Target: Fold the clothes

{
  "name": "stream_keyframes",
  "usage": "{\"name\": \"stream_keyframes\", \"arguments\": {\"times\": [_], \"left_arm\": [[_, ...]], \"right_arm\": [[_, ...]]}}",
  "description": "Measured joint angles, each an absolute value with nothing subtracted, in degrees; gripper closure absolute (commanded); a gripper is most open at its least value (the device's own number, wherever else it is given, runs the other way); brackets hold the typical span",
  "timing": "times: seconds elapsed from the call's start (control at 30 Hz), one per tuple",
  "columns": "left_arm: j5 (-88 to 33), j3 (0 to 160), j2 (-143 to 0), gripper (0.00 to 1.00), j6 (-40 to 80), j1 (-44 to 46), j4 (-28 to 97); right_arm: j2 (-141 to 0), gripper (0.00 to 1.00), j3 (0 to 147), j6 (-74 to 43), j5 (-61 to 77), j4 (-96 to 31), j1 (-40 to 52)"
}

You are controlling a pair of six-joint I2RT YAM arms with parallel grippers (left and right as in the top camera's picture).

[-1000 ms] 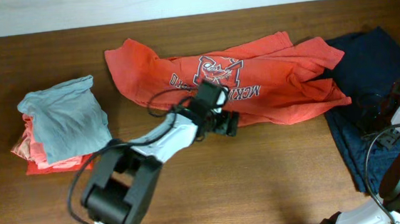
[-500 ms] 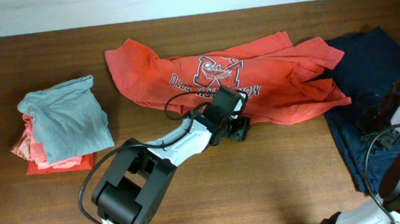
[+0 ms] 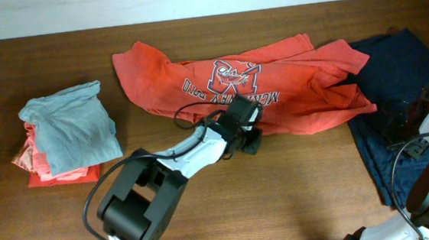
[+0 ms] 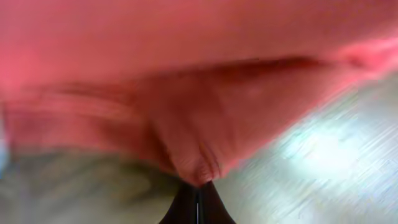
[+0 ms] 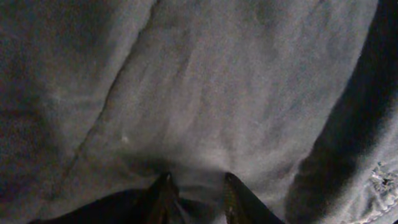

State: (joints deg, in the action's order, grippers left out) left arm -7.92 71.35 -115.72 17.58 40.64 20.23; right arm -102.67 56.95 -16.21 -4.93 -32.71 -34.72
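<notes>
The coral-red T-shirt's neck end (image 4: pixel 202 167) is pinched in my left gripper, and the wood (image 3: pixel 140 132) toward the folded stack is clear, so I keep pulling that way until the cloth spreads out.
A coral-red T-shirt (image 3: pixel 296 90) with white lettering lies spread and crumpled across the back middle of the wooden table (image 3: pixel 282 199). My left gripper (image 3: pixel 251 140) is at its neck end, shut on a pinch of the red cloth (image 4: pixel 186 112), which bunches right at the closed tips of the gripper (image 4: pixel 198 186). A dark navy shirt (image 3: pixel 398 67) lies in a heap at the right. My right gripper (image 3: pixel 397 118) rests low on it. In the right wrist view that gripper (image 5: pixel 196 180) has its fingers apart, pressed against the dark cloth (image 5: pixel 217 87).
At the left stands a folded stack: a pale grey-blue shirt (image 3: pixel 70 131) on top of folded coral-red cloth (image 3: pixel 38 171). The navy shirt runs down the right side to the table's near right edge.
My left gripper slid right along the red T-shirt's near edge and closed on the cloth. The right arm has not moved.
</notes>
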Motion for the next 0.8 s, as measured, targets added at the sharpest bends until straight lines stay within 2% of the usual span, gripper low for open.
{"name": "stream_keyframes", "arguments": {"times": [0.13, 0.3, 0.5, 0.63, 0.8], "left_arm": [[-3.88, 70.87, -111.37, 1.0, 17.61, 37.58, 32.47], [2.46, 70.59, -99.44, 1.0, 17.58, 30.79, 49.19], [5.98, 70.85, -91.92, 1.0, 17.85, 22.15, 63.81], [8.54, 70.65, -91.92, 1.0, 18.57, 17.26, 67.09], [12.36, 70.57, -91.92, 1.0, 20.23, 8.23, 63.09]], "right_arm": [[-102.67, 0.67, 56.95, -16.25, -4.93, -32.71, -34.72], [-102.67, 0.67, 56.95, -16.25, -4.93, -32.67, -34.72], [-102.59, 0.67, 56.84, -16.23, -4.93, -32.51, -34.72], [-102.59, 0.67, 56.84, -16.21, -4.93, -32.51, -34.72], [-102.59, 0.67, 56.82, -16.21, -4.95, -32.51, -34.72]]}}
